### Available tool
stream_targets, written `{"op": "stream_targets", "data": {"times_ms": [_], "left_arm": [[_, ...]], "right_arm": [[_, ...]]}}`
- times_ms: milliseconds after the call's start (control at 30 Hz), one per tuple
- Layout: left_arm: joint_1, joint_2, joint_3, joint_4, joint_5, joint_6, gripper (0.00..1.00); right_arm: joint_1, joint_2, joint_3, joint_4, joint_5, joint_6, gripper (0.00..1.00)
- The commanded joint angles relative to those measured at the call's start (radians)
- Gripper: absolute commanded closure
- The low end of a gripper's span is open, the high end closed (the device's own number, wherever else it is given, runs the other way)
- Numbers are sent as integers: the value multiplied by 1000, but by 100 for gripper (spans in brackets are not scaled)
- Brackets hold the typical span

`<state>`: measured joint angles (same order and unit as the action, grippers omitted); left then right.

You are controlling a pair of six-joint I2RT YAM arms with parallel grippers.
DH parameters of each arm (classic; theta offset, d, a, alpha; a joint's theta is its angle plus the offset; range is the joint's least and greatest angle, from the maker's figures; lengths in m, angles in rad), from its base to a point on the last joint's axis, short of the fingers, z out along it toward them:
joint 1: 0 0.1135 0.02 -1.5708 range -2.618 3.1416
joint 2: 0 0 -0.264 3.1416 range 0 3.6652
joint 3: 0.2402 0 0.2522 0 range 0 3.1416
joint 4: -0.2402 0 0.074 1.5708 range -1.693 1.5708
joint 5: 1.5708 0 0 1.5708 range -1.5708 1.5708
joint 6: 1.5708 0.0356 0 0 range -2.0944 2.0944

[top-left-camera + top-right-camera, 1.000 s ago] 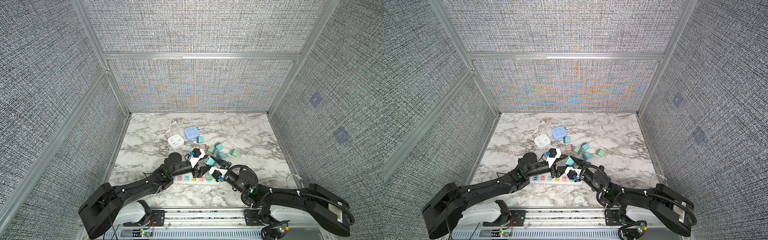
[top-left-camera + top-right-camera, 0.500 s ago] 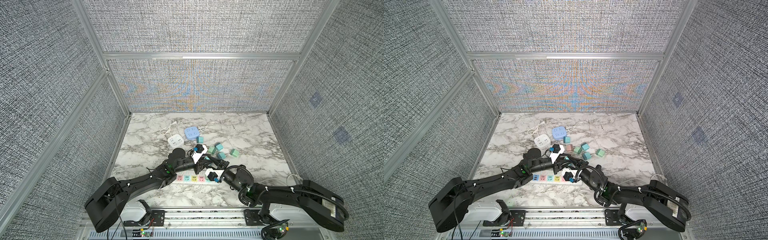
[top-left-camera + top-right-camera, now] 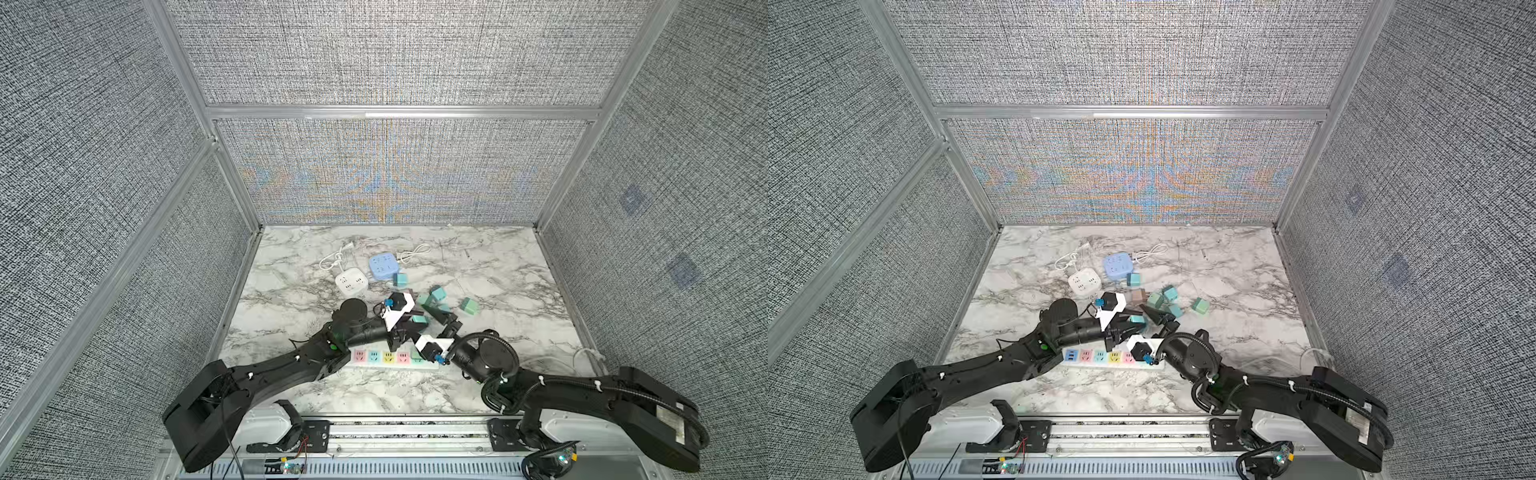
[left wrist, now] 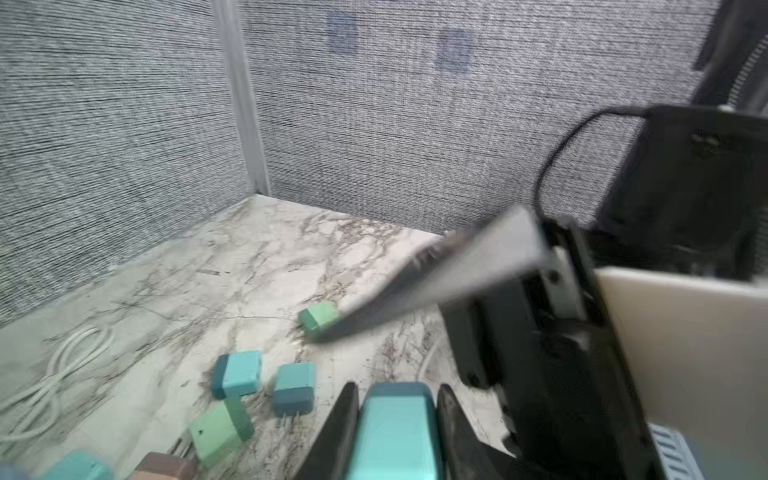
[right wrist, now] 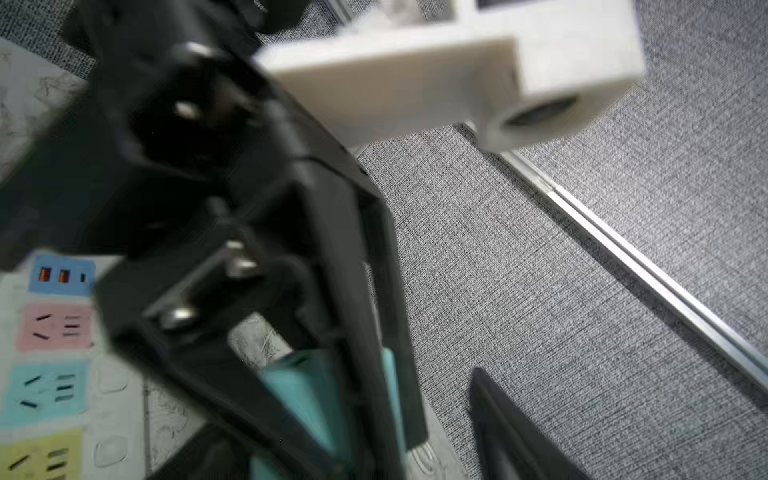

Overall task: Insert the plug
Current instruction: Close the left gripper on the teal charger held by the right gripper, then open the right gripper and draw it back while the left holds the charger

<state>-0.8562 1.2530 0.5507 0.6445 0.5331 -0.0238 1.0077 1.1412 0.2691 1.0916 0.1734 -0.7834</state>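
My right gripper should move back first, because it is crowding the plug point(image 3: 419, 319) over the power strip. My left gripper should then tip the plug down toward the sockets point(image 3: 402, 357).
The plug point(image 4: 397, 428) is a teal block, and my left gripper point(image 4: 397, 388) is shut on it, a dark finger pressed on each side. In both top views the plug point(image 3: 419, 320) point(image 3: 1136, 319) hangs just behind the power strip point(image 3: 386, 357) point(image 3: 1100, 356), a white bar with coloured sockets. My left gripper point(image 3: 409, 327) reaches it from the left. My right gripper point(image 3: 444, 322) point(image 3: 1160, 321) stands open around the same spot, one of its fingers point(image 5: 503, 419) well clear of the plug point(image 5: 303, 395). The strip's sockets point(image 5: 54, 332) lie beside it.
Several loose teal and green plugs point(image 3: 436, 295) point(image 4: 239, 374) lie behind the grippers, with a brown one point(image 3: 1137, 296). A white cube socket point(image 3: 351, 282) and a blue one point(image 3: 382, 266) with white cables stand farther back. Grey walls close three sides.
My left gripper moved in and shut on the teal plug that the right gripper held. The right gripper has now opened and let go of it.
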Motion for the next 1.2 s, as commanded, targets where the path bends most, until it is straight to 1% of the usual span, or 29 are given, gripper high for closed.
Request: {"op": "stream_targets", "data": {"times_ms": [0, 67, 133, 167, 200, 233, 333, 433, 533, 600, 667, 700, 767, 800, 867, 933, 1033, 1167], "left_arm": [[-2, -41, -23, -88, 5, 18, 100], [-2, -93, -48, -99, -142, -37, 100], [-1, -149, -87, -79, -250, -34, 100], [-2, -184, -113, -63, -301, -34, 100], [-1, -213, -134, -47, -340, -34, 100], [-1, -248, -161, -27, -380, -34, 100], [0, -336, -226, 20, -480, -27, 100], [-2, -401, -275, 53, -542, 1, 100], [-1, -430, -306, 76, -575, 36, 100], [-1, -442, -313, 68, -591, 69, 100], [-1, -456, -329, 79, -613, 115, 100], [-1, -463, -344, 96, -618, 159, 100], [-1, -476, -378, 129, -590, 289, 100], [-1, -481, -394, 146, -592, 335, 100], [-1, -494, -405, 147, -618, 370, 100], [-2, -505, -376, 50, -579, 442, 100], [-4, -504, -278, -169, -549, 483, 100], [-30, -469, -161, -404, -549, 499, 100]], "right_arm": [[0, -74, 11, 13, 22, 98, 1], [0, -119, 3, -41, 20, 121, 0], [0, -163, -10, -89, 12, 134, 1], [0, -190, -18, -122, 1, 137, 4], [0, -210, -20, -150, -3, 142, 6], [0, -227, -23, -171, 13, 148, 1], [-1, -256, -48, -152, 69, 151, 0], [-6, -271, -61, -142, 104, 156, 0], [-20, -268, -75, -118, 155, 188, 1], [-27, -267, -111, -38, 192, 210, 1], [-35, -274, -142, 21, 229, 236, 1], [-42, -285, -150, 31, 269, 262, 0], [-69, -310, -165, 7, 325, 335, 0], [-91, -322, -174, -14, 349, 379, 0], [-138, -347, -183, -73, 380, 454, 1], [-191, -383, -179, -170, 412, 528, 0], [-279, -472, -206, -252, 402, 640, 1], [-392, -575, -226, -361, 379, 769, 1]]}}
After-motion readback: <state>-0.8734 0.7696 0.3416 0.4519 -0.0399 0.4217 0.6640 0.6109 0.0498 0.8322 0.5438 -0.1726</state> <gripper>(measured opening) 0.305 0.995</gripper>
